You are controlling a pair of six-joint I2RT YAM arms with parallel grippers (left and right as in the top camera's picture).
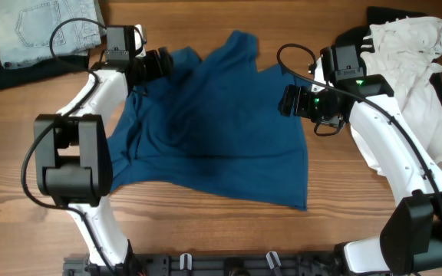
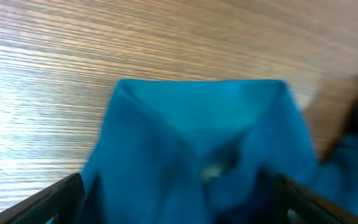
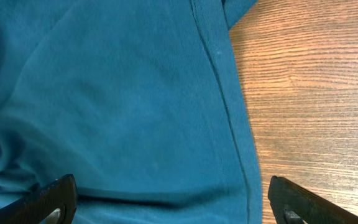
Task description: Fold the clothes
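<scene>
The blue shirt is bunched up at my left gripper's end [image 1: 148, 116]. Next, my right gripper grabs the opposite upper corner [image 1: 275, 75] and pulls the shirt tight before folding.
A blue shirt [image 1: 213, 130] lies crumpled and partly spread on the wooden table [image 1: 206, 230]. My left gripper [image 1: 162, 64] is at its upper left corner. In the left wrist view its jaws [image 2: 179, 208] are wide apart, with a raised fold of the blue shirt [image 2: 197, 124] between them. My right gripper [image 1: 285, 101] is at the shirt's right edge. In the right wrist view its jaws [image 3: 169, 205] are wide open, straddling the shirt [image 3: 117, 93] and its hemmed edge, with bare wood to the right.
Folded light jeans [image 1: 44, 31] lie on a dark garment at the back left. A pile of white clothing [image 1: 413, 61] lies at the right, partly under my right arm, with a dark garment [image 1: 394, 14] behind it.
</scene>
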